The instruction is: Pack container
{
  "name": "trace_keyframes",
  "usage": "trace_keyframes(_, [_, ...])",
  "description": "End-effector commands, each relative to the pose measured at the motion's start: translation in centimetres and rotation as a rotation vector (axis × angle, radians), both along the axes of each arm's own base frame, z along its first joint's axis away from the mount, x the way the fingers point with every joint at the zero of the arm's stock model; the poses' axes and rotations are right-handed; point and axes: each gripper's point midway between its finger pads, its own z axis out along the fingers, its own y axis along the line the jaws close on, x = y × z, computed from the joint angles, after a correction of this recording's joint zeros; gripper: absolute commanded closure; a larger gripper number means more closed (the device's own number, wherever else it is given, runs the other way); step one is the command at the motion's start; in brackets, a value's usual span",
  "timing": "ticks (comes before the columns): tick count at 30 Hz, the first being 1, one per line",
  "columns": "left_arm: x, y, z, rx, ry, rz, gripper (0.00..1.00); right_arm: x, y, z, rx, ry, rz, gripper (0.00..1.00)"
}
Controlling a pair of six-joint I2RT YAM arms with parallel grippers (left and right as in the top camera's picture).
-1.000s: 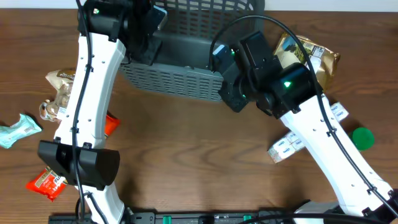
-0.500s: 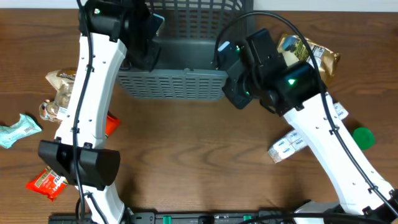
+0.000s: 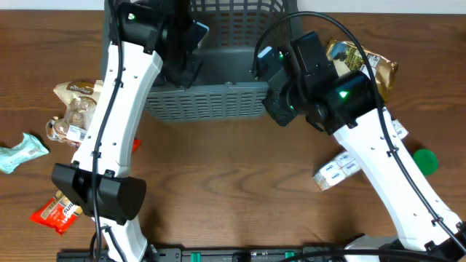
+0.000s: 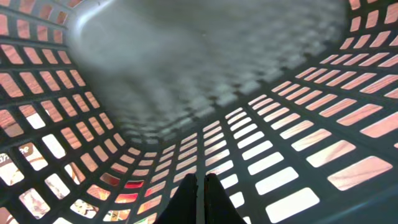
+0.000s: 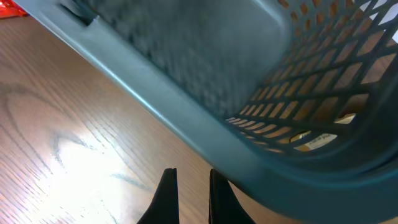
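Next, I move my right gripper from outside the container's rim [image 5: 205, 135] to inside and push the container's side [image 3: 278, 13] beside the gold-brown bag, because the container is off toward my left gripper's side.
The container [image 3: 211, 102], a grey-blue slotted basket, sits upright at the back middle of the table, its open top facing up. My left gripper [image 3: 191, 65] reaches in at its left near corner. In the left wrist view the jaws [image 4: 202, 182] are shut on nothing, in front of the lattice wall, with the solid floor [image 4: 186, 62] beyond. My right gripper [image 3: 277, 109] is outside the right near corner. Its fingers [image 5: 193, 174] stand shut over bare wood with only a thin strip between them, holding nothing, and the right one lies against the thick rim [image 5: 186, 118].
Snack packets lie around: a brown bag [image 3: 79, 109], a teal packet [image 3: 22, 151] and red packets [image 3: 54, 212] on the left. On the right are a gold-brown bag [image 3: 368, 64], white packets [image 3: 336, 172] and a green lid [image 3: 424, 161].
The container has turned from skewed to square with the table edge. The left arm has swung right with it. The right gripper has shifted slightly up and right.
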Motion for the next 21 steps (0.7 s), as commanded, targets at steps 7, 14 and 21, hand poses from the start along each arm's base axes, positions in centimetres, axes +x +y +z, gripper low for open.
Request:
trace_keyframes(7, [1.9,4.5,1.3,0.131,-0.105,0.191,0.94,-2.5,3.0,0.0,0.048,0.052,0.142,0.99])
trace_keyframes(14, [2.1,5.7,5.1,0.08,-0.233,0.266,0.85,-3.8,5.9,2.2,0.069,-0.01,0.247,0.99])
trace_keyframes(21, [-0.3,8.0,10.5,0.044,-0.378,0.416,0.85,2.2,3.4,11.7,0.161,-0.331,-0.093,0.99])
